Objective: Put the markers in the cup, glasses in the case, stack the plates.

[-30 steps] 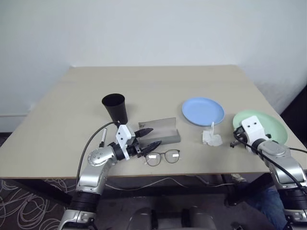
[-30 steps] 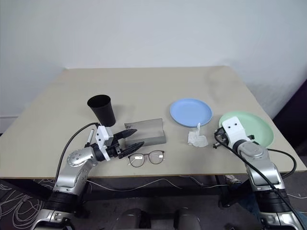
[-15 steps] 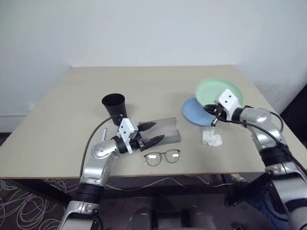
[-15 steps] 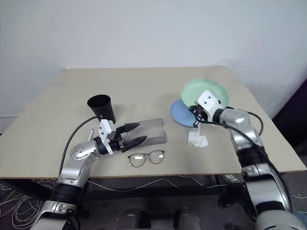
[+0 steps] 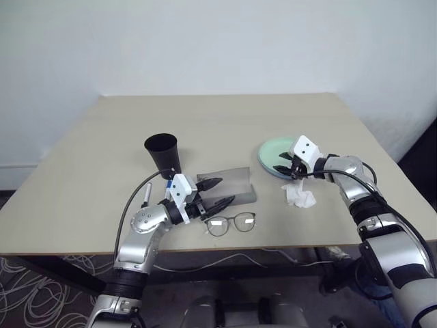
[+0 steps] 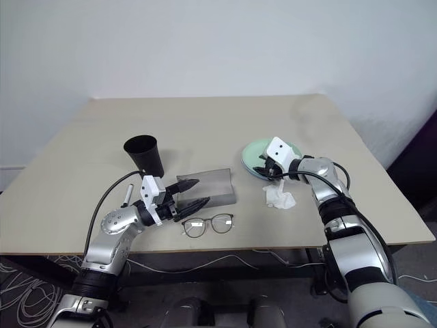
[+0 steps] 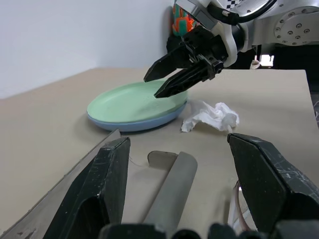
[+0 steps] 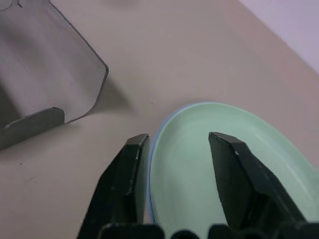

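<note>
The black cup's opening (image 5: 161, 142) is wide, so I expect the blue marker (image 5: 168, 184) to lean inside with its end close to the cup's rim when I drop it.
The mint green plate (image 5: 273, 147) lies on top of the light blue plate (image 7: 149, 122), whose rim shows beneath it. My right gripper (image 5: 276, 162) is at the near rim of the stack, open, its fingers (image 8: 233, 169) straddling the green plate's edge. The grey case (image 5: 229, 186) stands open in the middle of the table, and my left gripper (image 5: 226, 190) hovers open at its left front. The glasses (image 5: 231, 223) lie in front of the case. A marker (image 5: 146, 196) lies near the black cup (image 5: 162, 154), partly behind my left arm.
A crumpled white tissue (image 5: 300, 195) lies just in front of the stacked plates, under my right forearm. The glasses lie close to the table's front edge.
My right gripper carried the green plate from the table's right edge leftward and set it on the blue plate, then its fingers opened. My left gripper has barely moved.
</note>
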Action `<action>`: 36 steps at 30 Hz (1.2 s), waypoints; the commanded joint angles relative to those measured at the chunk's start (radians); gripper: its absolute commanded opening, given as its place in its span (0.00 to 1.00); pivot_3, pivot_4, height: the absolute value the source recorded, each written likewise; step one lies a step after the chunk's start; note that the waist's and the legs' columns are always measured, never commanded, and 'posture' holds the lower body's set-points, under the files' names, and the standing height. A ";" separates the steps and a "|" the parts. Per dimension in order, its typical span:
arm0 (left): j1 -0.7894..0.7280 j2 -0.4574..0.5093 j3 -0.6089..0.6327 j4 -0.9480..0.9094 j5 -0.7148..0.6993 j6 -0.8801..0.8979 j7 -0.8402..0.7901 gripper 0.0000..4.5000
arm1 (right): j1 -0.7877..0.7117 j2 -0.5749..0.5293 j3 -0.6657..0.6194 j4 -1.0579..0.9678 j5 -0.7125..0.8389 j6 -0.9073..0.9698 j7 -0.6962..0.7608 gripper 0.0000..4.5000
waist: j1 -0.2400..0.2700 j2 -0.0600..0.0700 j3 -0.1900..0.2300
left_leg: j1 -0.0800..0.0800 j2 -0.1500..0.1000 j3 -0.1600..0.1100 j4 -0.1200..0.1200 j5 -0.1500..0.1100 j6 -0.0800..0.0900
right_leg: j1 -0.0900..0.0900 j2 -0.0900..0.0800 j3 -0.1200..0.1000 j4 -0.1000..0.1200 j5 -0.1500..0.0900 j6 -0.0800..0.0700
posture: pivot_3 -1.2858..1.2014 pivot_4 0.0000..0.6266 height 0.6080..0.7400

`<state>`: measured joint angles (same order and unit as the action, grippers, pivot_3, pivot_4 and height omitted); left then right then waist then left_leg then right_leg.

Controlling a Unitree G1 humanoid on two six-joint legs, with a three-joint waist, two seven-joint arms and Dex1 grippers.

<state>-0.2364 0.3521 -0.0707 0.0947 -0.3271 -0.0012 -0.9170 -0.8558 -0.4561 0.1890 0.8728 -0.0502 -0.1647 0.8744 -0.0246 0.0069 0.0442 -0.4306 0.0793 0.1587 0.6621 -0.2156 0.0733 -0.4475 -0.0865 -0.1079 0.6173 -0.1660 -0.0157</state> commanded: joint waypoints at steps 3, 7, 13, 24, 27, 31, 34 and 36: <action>-0.034 -0.001 -0.001 -0.017 -0.003 -0.004 -0.006 0.74 | 0.045 -0.074 -0.080 -0.234 0.091 0.090 0.084 0.44 | 0.003 0.000 0.000 | 0.000 0.000 0.001 0.000 0.000 0.000 | -0.002 0.000 0.002 0.003 0.000 0.000 | 0.52 0.00 1.00; -0.052 -0.004 -0.003 0.004 -0.001 -0.007 -0.013 0.74 | 0.165 -0.152 -0.077 -0.449 0.151 0.261 0.212 0.44 | 0.003 0.000 0.000 | 0.000 0.000 0.000 0.001 0.000 0.000 | -0.002 0.000 0.003 0.003 0.000 0.000 | 0.52 0.00 1.00; -0.065 -0.006 -0.002 0.022 0.000 -0.013 -0.021 0.74 | 0.289 -0.193 -0.061 -0.557 0.137 0.434 0.210 0.44 | 0.002 0.000 0.000 | 0.000 0.000 0.001 0.003 0.000 0.000 | -0.005 0.000 0.004 0.005 0.000 0.000 | 0.52 0.00 1.00; -0.058 -0.007 -0.001 0.006 0.000 -0.009 -0.015 0.74 | 0.281 -0.100 -0.054 -0.374 0.081 0.483 0.039 0.44 | 0.003 0.000 0.000 | 0.000 -0.001 -0.001 0.003 0.000 0.000 | -0.007 0.000 0.002 0.006 0.000 -0.001 | 0.52 0.00 1.00; -0.054 -0.004 0.001 0.001 0.000 -0.008 -0.014 0.74 | 0.274 -0.092 -0.059 -0.360 0.080 0.476 0.022 0.41 | 0.002 0.000 0.000 | 0.000 -0.001 0.000 0.004 0.000 0.000 | -0.007 0.000 0.003 0.006 0.000 -0.001 | 0.52 0.00 1.00; -0.049 -0.001 0.002 -0.003 0.000 -0.008 -0.012 0.74 | 0.277 -0.100 -0.063 -0.396 0.097 0.483 0.052 0.15 | 0.002 0.000 0.000 | 0.000 -0.001 0.000 0.004 0.000 0.000 | -0.007 0.000 0.004 0.006 0.000 -0.001 | 0.52 0.00 1.00; -0.046 0.000 0.003 -0.005 -0.001 -0.009 -0.011 0.74 | 0.289 -0.119 -0.066 -0.468 0.120 0.485 0.100 0.00 | 0.003 0.000 0.000 | 0.000 -0.001 0.000 0.004 0.000 0.000 | -0.007 0.000 0.004 0.006 0.000 -0.001 | 0.52 0.00 1.00; -0.048 0.000 0.003 -0.003 0.000 -0.010 -0.010 0.74 | 0.282 -0.136 -0.075 -0.520 0.138 0.481 0.136 0.00 | 0.003 0.000 0.000 | 0.000 -0.001 0.000 0.003 0.000 0.000 | -0.008 0.000 0.004 0.006 0.000 -0.001 | 0.52 0.00 1.00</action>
<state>-0.2751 0.3468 -0.0797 0.1276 -0.3269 -0.0003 -0.9331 -0.5451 -0.5676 0.1465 0.4306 0.0557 0.3250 0.9779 -0.0219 0.0067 0.0442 -0.4310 0.0785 0.1587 0.6655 -0.2158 0.0734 -0.4552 -0.0863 -0.1039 0.6232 -0.1659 -0.0165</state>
